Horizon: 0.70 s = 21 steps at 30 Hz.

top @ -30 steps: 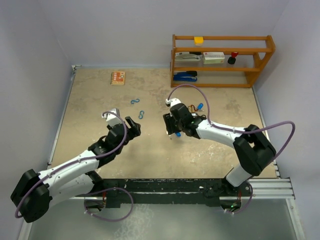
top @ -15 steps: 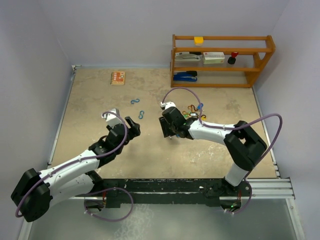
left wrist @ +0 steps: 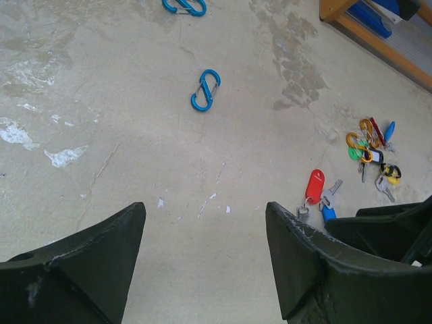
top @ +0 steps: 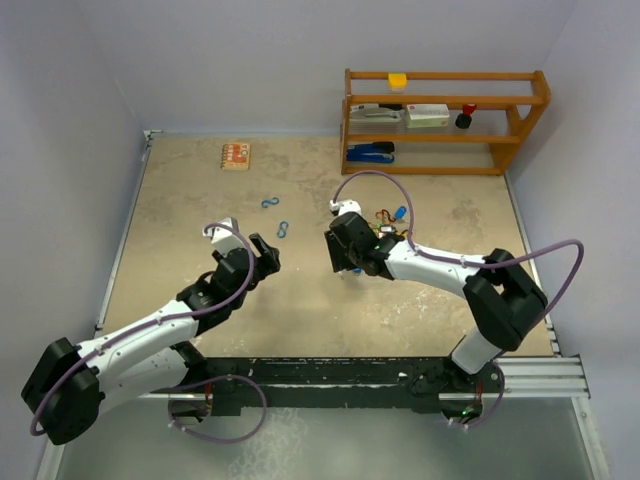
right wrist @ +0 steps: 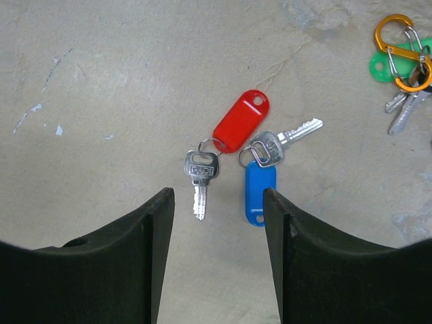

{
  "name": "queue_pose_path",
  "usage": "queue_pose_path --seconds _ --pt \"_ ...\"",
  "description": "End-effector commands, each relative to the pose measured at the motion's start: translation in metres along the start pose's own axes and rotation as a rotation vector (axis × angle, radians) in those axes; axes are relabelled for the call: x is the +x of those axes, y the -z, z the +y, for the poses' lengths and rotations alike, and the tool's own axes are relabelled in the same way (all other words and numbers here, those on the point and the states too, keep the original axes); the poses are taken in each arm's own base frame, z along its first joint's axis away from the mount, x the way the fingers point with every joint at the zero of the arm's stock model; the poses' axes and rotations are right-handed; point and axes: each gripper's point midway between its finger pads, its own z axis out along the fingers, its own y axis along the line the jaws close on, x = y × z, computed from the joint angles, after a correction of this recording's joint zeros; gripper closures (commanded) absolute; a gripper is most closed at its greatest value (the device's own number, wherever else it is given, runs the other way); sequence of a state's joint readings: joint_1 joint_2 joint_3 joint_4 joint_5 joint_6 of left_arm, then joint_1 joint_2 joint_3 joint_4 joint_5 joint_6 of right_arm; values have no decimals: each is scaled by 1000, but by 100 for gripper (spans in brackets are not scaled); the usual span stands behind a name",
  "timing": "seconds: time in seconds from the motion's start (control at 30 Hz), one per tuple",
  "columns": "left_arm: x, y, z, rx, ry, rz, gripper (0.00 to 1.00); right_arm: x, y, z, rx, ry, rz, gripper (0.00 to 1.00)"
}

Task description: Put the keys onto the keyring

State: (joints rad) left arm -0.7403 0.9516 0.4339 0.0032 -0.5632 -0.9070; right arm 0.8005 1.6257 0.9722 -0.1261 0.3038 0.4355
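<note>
My right gripper's fingers are facing the blue tag's long sides (right wrist: pixel 260 187), so I should keep lowering toward the tag's loose end (right wrist: pixel 255 213) until they straddle it, then close.
My right gripper (right wrist: pixel 219 202) is open and hovers just above two keys on the table: a silver key (right wrist: pixel 200 173) ringed to a red tag (right wrist: pixel 241 121), and a silver key (right wrist: pixel 282 140) ringed to a blue tag (right wrist: pixel 260 192). Both lie just ahead of the fingertips, between the jaw lines. More keys with green, yellow and black tags and orange clips lie in a pile (left wrist: pixel 371 145) further right; the pile also shows in the top view (top: pixel 385 220). My left gripper (left wrist: pixel 206 216) is open and empty, left of the keys (top: pixel 262 255). In the top view my right gripper (top: pixel 345 260) hides the red and blue pair.
Two blue S-shaped clips (top: pixel 269 203) (top: pixel 282 229) lie beyond my left gripper; both show in the left wrist view (left wrist: pixel 205 90). A wooden shelf (top: pixel 445 120) with a stapler and boxes stands at the back right. A small orange notebook (top: pixel 236 156) lies at the back left.
My right gripper swung a little left, then back right to about where it was. The left arm has not moved.
</note>
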Motion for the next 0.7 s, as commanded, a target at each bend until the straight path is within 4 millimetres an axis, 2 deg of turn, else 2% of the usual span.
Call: queue_pose_path --seconds 0.0,0.1,0.17,0.23,0.47,0.67 --pt "-21 3 -15 28 42 -53 31 -3 10 -19 36 -14 -22 41" --pt "-22 2 -15 17 43 -59 31 -2 9 -23 8 -33 -19 40" --pt "-24 0 -15 6 37 -62 30 10 6 -29 12 -28 4 38" --pt "-25 -3 -17 -7 23 -58 28 12 4 -31 11 -23 10 36" --pt "-23 -16 -24 -37 -22 -37 28 20 -3 -34 -18 -41 32 36" --pt "-22 -18 -23 -38 -23 -35 28 28 -9 -34 -31 -44 49 37"
